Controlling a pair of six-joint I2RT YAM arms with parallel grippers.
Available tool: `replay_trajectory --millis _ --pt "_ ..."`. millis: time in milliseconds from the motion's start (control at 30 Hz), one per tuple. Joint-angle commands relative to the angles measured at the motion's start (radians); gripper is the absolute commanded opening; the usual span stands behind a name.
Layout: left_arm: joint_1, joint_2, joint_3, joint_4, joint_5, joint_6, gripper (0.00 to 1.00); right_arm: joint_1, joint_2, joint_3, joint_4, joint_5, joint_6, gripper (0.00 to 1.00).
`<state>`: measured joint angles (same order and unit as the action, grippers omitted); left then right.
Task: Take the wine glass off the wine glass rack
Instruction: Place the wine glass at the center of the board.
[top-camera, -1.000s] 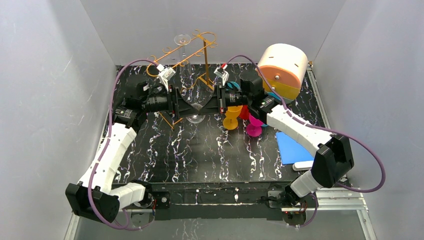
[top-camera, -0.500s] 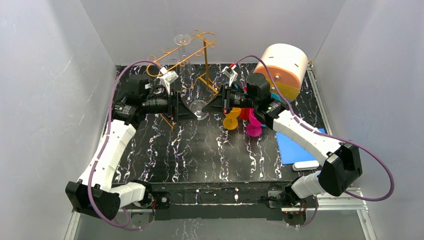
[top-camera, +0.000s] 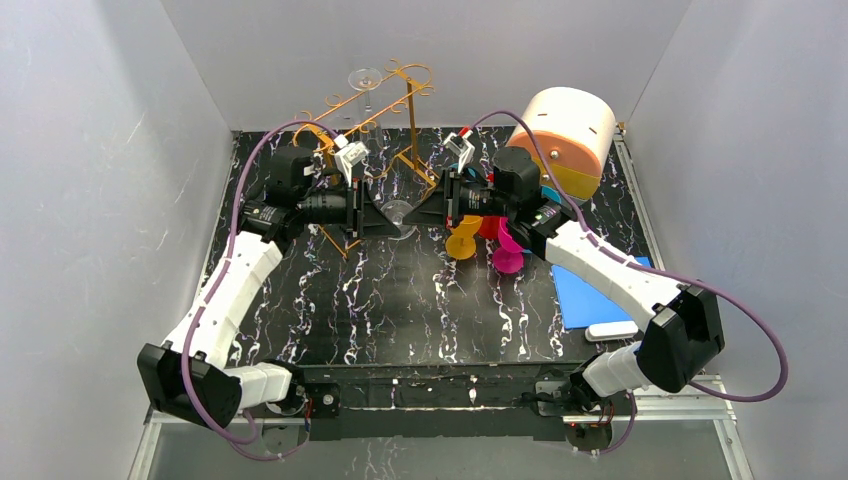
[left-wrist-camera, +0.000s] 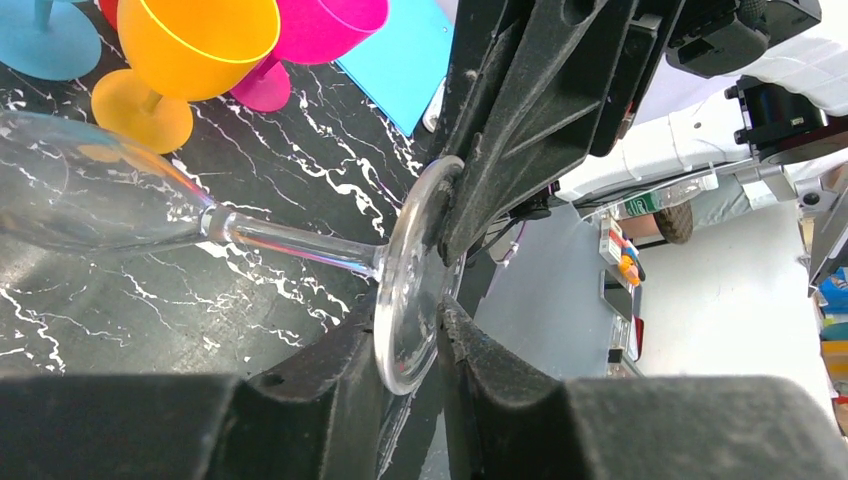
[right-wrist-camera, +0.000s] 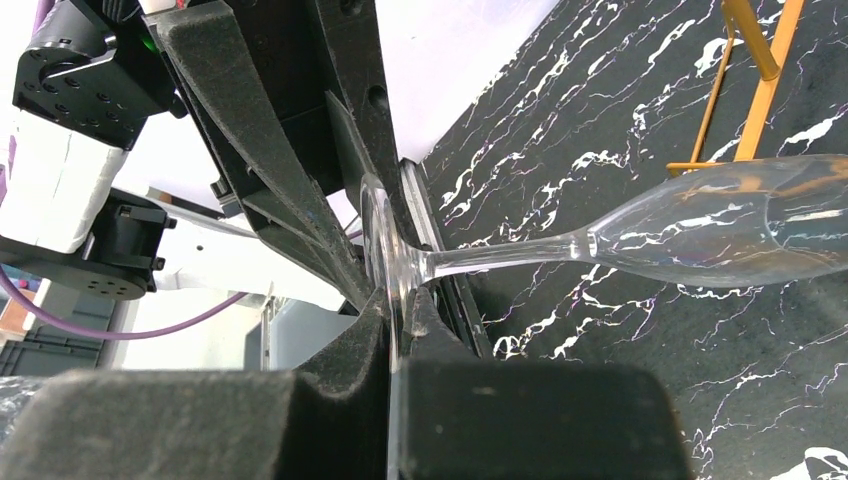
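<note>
Next, I tilt the glass with my left gripper and take the bowl (right-wrist-camera: 730, 222) by its rim with my right gripper, because both grippers meet at the glass's foot (top-camera: 400, 221) and the bowl hangs down.
A clear wine glass (top-camera: 399, 213) hangs upside down in the air between my two grippers, in front of the gold wire rack (top-camera: 372, 100). My right gripper (right-wrist-camera: 400, 300) is shut on the rim of the glass's foot (right-wrist-camera: 383, 245); the bowl (right-wrist-camera: 740, 222) points down to the table. My left gripper (left-wrist-camera: 410, 322) stands around the other side of the same foot (left-wrist-camera: 412, 285), with a small gap at one finger, and it is closing. In the top view the left gripper (top-camera: 388, 224) and the right gripper (top-camera: 414, 212) meet tip to tip. A second clear glass (top-camera: 365, 79) hangs on the rack.
Orange (top-camera: 464, 240), pink (top-camera: 506, 257) and red plastic goblets stand just right of the grippers. A large cream and orange drum (top-camera: 566, 135) sits at the back right. A blue pad (top-camera: 585, 296) and a white bar (top-camera: 611, 330) lie at the right front. A rack leg (right-wrist-camera: 752, 90) stands behind the glass.
The glass has risen and moved back a little toward the rack, with both grippers at its foot. The right arm has swung its elbow slightly outward, and the left wrist has moved a little to the right.
</note>
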<state>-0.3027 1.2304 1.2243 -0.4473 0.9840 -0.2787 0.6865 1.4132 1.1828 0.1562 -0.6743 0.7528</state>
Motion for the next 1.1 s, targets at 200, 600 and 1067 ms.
replay_trajectory --millis 200,600,1067 --pt "-0.009 0.001 -0.038 0.072 -0.022 -0.035 0.00 -0.005 -0.010 0.017 0.101 -0.033 0.005 0.01" --pt "-0.010 -0.067 -0.100 0.118 -0.001 0.046 0.00 -0.007 -0.047 0.006 0.091 0.024 -0.013 0.41" --pt "-0.009 -0.192 -0.239 0.301 0.195 0.156 0.00 -0.192 -0.120 0.036 -0.183 0.142 -0.070 0.80"
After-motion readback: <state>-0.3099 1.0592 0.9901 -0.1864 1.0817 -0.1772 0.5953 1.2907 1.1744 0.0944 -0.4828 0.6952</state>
